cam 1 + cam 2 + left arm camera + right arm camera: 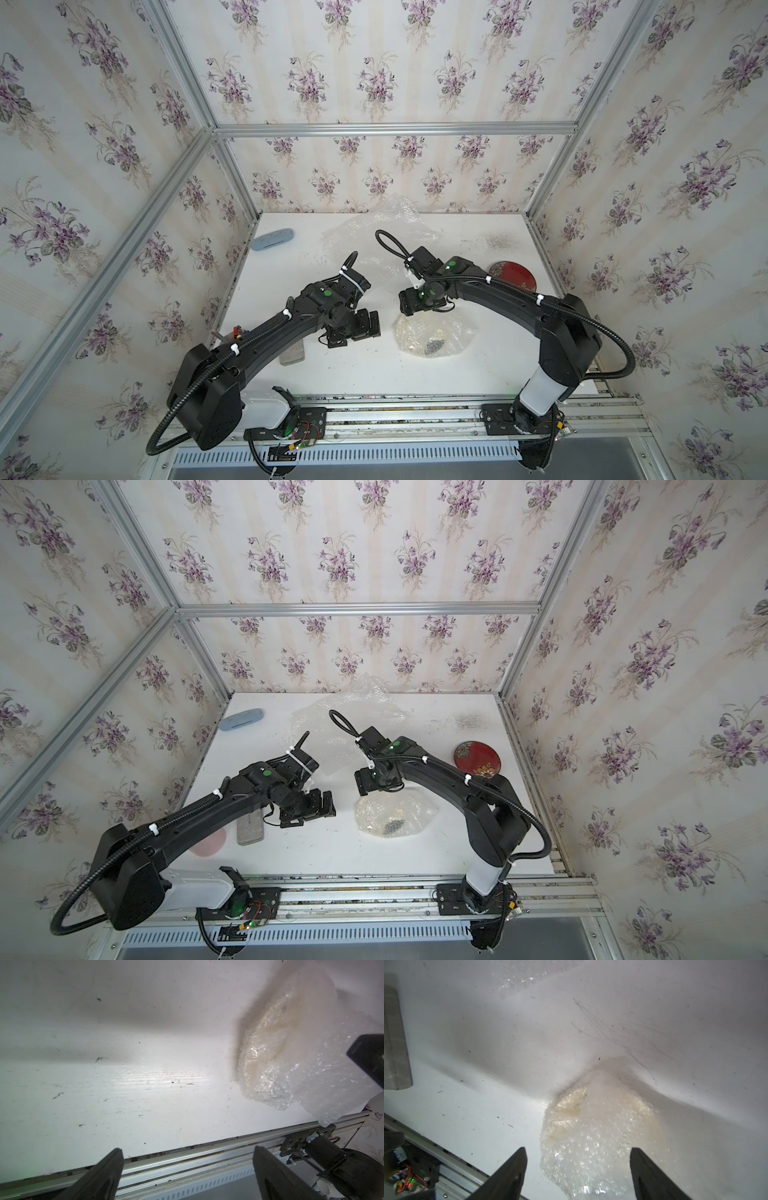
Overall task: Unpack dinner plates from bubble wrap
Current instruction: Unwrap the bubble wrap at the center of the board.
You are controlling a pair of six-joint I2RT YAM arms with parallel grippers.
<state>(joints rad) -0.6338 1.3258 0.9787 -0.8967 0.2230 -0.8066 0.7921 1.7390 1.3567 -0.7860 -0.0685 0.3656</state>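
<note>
The cream plate (pixel 436 337) is wrapped and lies under the robot's right gripper alone, so the left gripper should come in and clamp the bundle's facing edge (pixel 399 336) while the right gripper works the wrap.
A cream plate with a dark mark lies wrapped in bubble wrap (pixel 434 336) (pixel 392 818) at the table's middle right; the bundle (pixel 280 1053) (pixel 602 1126) also shows in both wrist views. My right gripper (pixel 577 1149) (pixel 409 312) hovers over the bundle's far-left edge, open, holding nothing. My left gripper (pixel 189 1149) (pixel 359 330) is open and empty, left of the bundle and apart from it. A dark red flowered plate (pixel 517 277) (pixel 478 759) lies bare at the right, partly behind the right arm. A pink plate (pixel 210 842) peeks out under the left arm.
Loose bubble wrap sheets (pixel 374 235) lie crumpled at the back centre. A pale blue oval object (pixel 272 240) sits at the back left. A grey flat block (pixel 293 353) lies under the left arm. A metal rail (pixel 395 405) runs along the table's front edge.
</note>
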